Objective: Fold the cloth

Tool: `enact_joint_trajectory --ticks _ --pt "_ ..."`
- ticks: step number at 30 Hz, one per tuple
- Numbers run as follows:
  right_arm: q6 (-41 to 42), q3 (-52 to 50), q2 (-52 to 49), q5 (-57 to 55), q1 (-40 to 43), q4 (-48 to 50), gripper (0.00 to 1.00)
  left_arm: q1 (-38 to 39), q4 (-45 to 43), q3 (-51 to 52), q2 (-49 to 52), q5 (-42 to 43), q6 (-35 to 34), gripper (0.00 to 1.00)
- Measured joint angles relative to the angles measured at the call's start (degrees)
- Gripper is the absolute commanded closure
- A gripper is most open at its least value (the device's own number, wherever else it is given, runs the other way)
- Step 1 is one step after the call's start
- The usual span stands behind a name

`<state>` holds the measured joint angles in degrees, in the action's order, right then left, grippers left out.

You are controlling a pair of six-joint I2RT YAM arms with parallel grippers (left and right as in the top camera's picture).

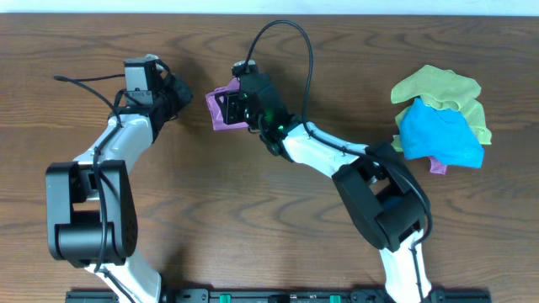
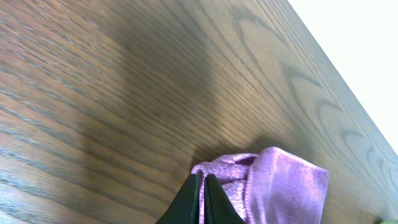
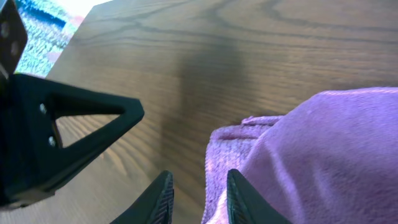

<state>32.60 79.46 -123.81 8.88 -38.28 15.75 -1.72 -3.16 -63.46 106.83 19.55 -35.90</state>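
The robot's right gripper is crowding the lilac cloth's bunched edge [image 1: 218, 111] next to the left gripper, so the right gripper should move away before the left gripper takes that edge [image 1: 214, 103].
The lilac cloth [image 1: 211, 105] lies bunched on the wooden table at upper centre. It shows in the left wrist view [image 2: 280, 183] and fills the lower right of the right wrist view [image 3: 311, 155]. My right gripper [image 1: 229, 105] is right over it, jaws open [image 3: 199, 190], with the cloth's edge between the fingers and bare table beside the left finger. My left gripper [image 1: 184, 94] is just left of the cloth, jaws shut [image 2: 202, 186], tips pointing at the cloth's near edge. It holds nothing that I can see.
A pile of other cloths lies at the right: a bright blue one on a yellow-green one [image 1: 438, 88], with a pink bit below. The left gripper's black finger [image 3: 74, 130] shows close by in the right wrist view.
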Motion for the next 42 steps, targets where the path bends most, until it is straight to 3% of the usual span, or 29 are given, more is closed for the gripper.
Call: enact_joint_trajectory --ticks 4,8,13,15,16,18,21,23,27,38,42 --pt "0.0 0.2 0.0 1.1 -0.8 0.1 0.69 -0.7 0.0 0.0 0.0 0.0 0.0 0.94" --pt "-0.8 1.0 0.0 1.8 -1.0 0.1 0.68 -0.8 0.0 0.0 0.0 0.3 0.3 0.79" --pt "-2.7 2.3 0.0 1.9 -0.2 -0.2 0.58 -0.8 0.2 0.0 0.0 1.6 0.3 0.62" --pt "-3.1 2.3 0.2 2.0 0.5 -1.2 0.48 -0.8 0.2 0.0 0.0 2.4 0.4 0.57" --pt "-3.2 2.3 0.3 2.0 1.1 -2.0 0.36 -0.8 0.2 0.0 0.0 2.8 0.5 0.53" --pt "-3.5 2.3 0.9 2.0 2.4 -4.4 0.01 -0.8 0.2 0.0 0.0 3.6 0.5 0.41" --pt "-4.9 2.3 2.8 2.6 4.5 -7.3 0.01 -0.8 0.3 0.0 0.0 4.8 0.7 0.22" --pt "-5.6 2.3 4.6 3.0 5.8 -9.6 0.01 -0.8 0.3 0.0 0.0 5.6 0.8 0.02" --pt "-8.3 2.4 9.2 3.9 7.7 -16.4 0.01 -0.8 0.4 0.0 0.0 7.2 0.5 0.05" --pt "-24.1 2.9 22.9 5.6 12.9 -48.0 0.01 -0.8 3.4 -0.1 -0.1 11.1 0.2 0.05" --pt "-27.7 2.9 27.6 4.5 15.0 -54.2 0.01 -0.8 4.6 -0.1 -0.1 12.2 0.2 0.05"
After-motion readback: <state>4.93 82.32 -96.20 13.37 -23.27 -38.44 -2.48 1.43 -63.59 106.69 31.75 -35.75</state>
